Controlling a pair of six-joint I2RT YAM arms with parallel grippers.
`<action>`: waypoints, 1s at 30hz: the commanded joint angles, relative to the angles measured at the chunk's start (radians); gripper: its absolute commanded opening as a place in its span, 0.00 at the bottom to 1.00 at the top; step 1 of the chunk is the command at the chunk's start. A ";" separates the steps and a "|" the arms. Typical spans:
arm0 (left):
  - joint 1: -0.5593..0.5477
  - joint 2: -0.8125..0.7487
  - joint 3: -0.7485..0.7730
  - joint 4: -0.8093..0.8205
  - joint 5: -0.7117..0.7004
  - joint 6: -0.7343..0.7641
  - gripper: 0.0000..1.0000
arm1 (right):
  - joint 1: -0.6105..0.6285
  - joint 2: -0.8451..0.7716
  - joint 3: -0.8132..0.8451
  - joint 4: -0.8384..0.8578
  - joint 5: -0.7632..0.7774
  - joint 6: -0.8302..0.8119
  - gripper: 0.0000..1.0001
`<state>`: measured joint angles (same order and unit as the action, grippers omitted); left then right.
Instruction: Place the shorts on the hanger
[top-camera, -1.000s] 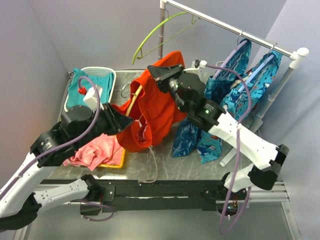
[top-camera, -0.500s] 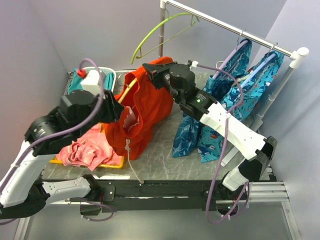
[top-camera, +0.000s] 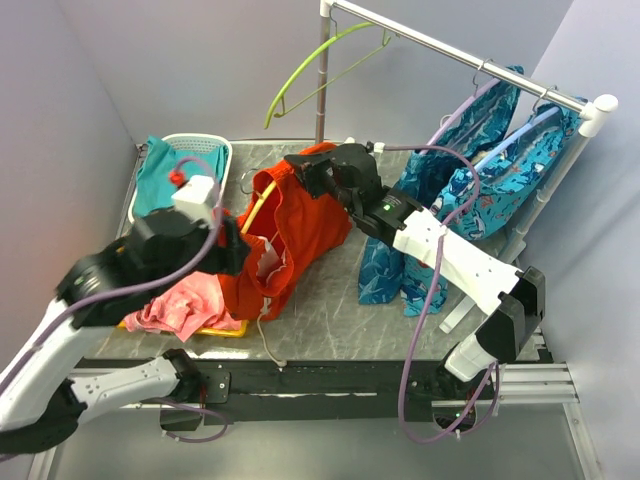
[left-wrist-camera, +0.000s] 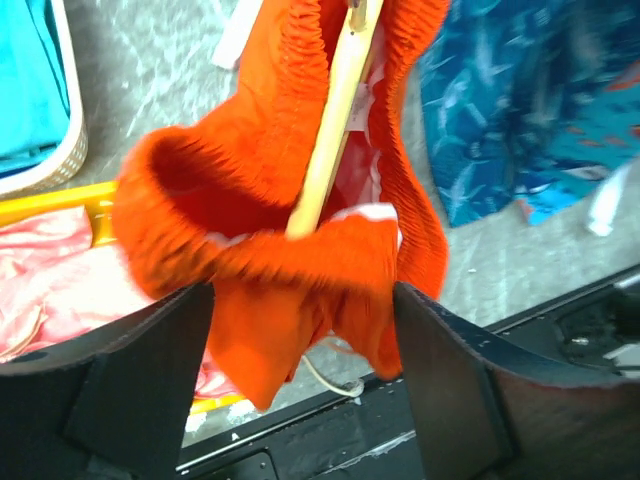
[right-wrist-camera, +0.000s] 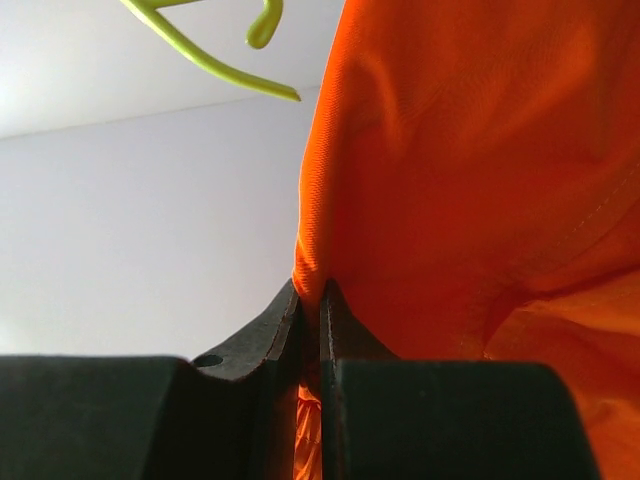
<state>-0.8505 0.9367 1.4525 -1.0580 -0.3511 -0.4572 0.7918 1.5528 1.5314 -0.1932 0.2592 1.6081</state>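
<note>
Next, I pinch the fabric under the hanger's end with my left gripper before my right gripper moves away, because the yellow hanger's end is only just inside the shorts' gaping waistband.
The red-orange shorts hang above the table, pinched at their top edge by my right gripper. In the right wrist view that gripper is shut on a fold of the shorts. The yellow hanger slants down into the waist opening. In the left wrist view its pale bar ends inside the gathered waistband of the shorts. My left gripper is open. Its wide-set fingers flank the hanging lower fabric without pinching it. From above, the left gripper sits against the shorts' left side.
A lime-green hanger hangs from the rail. Teal patterned garments hang at the right. A pink cloth lies on a yellow tray. A white basket sits at back left. The drawstring dangles to the front edge.
My left gripper has opened and let go of the shorts' waist. The right gripper has carried the shorts left and slightly lower, and the hanging teal garments have swung.
</note>
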 joint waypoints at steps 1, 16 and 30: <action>-0.001 -0.087 -0.030 0.030 0.076 0.045 0.73 | -0.012 -0.016 0.025 0.109 -0.046 0.076 0.00; -0.002 -0.084 -0.155 0.090 0.017 0.028 0.67 | -0.011 -0.046 0.016 0.092 -0.080 0.079 0.00; -0.002 -0.220 -0.345 0.392 -0.026 0.069 0.15 | 0.024 -0.109 -0.039 0.101 -0.103 0.053 0.00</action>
<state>-0.8509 0.8028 1.1553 -0.8330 -0.3767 -0.4099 0.7914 1.5269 1.4952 -0.1719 0.1970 1.6203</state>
